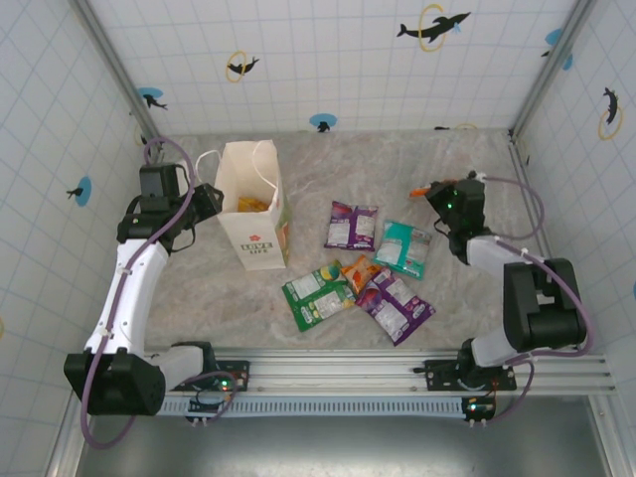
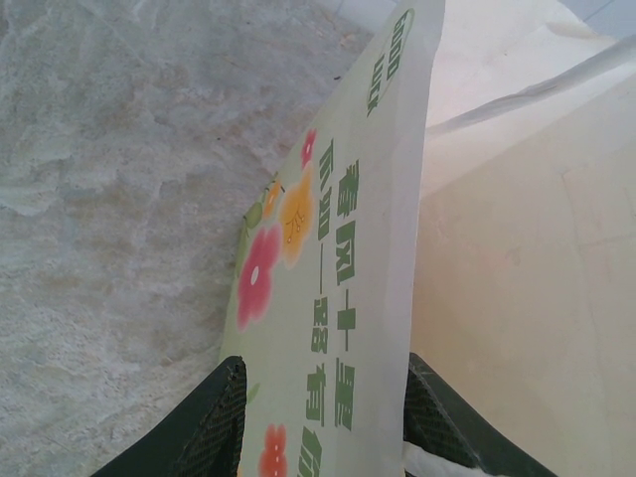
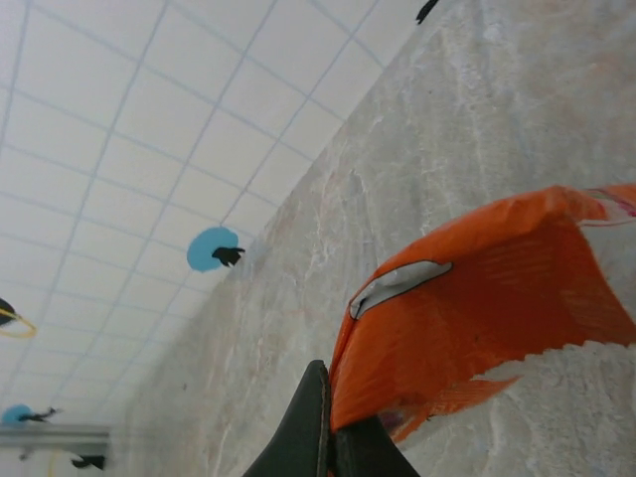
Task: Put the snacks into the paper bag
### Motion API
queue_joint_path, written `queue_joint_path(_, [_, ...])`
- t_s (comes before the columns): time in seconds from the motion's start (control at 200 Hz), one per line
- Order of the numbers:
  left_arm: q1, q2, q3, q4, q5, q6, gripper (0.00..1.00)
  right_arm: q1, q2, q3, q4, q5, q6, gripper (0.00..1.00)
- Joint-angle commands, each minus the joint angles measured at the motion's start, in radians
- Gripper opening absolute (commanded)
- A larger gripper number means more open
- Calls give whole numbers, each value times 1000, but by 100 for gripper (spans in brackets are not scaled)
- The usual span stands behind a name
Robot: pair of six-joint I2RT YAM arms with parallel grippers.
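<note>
My left gripper should close its fingers, now open around the bag's side panel (image 2: 333,393), and hold its rim (image 2: 407,338) steady before my right gripper drops the orange packet in.
The cream paper bag (image 1: 250,214) stands upright at the left, its mouth open, with something yellow-orange inside. My left gripper (image 1: 211,199) is open around the bag's printed side panel (image 2: 328,298), one finger (image 2: 214,422) on each side of it. At the far right my right gripper (image 1: 437,193) is shut on a corner of an orange snack packet (image 1: 421,189), and the packet (image 3: 477,318) hangs bent from the pinched fingertips (image 3: 333,407) just over the table. Several snacks lie flat mid-table: purple (image 1: 351,226), teal (image 1: 404,248), green (image 1: 318,294), orange (image 1: 360,270) and another purple one (image 1: 396,305).
Tiled walls (image 1: 328,60) with dolphin stickers enclose the marble tabletop (image 1: 467,159) on three sides. A metal rail (image 1: 397,373) runs along the near edge by the arm bases. A white string handle (image 1: 206,164) hangs off the bag's left side.
</note>
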Motion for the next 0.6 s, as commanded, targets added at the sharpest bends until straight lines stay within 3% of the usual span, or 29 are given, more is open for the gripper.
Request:
queue_joint_path(0.0, [-4,-6,7,14,15,1,43,33,-41,137,-263,-5,-204,0])
queue_joint_path(0.265, [-4,7,14,17,29,9,43,121,-20,419,-532,-55,-417,0])
queue_joint_path(0.595, [-5,0,11,54,55,0,43,303,-12,685,-596,-118,-611,0])
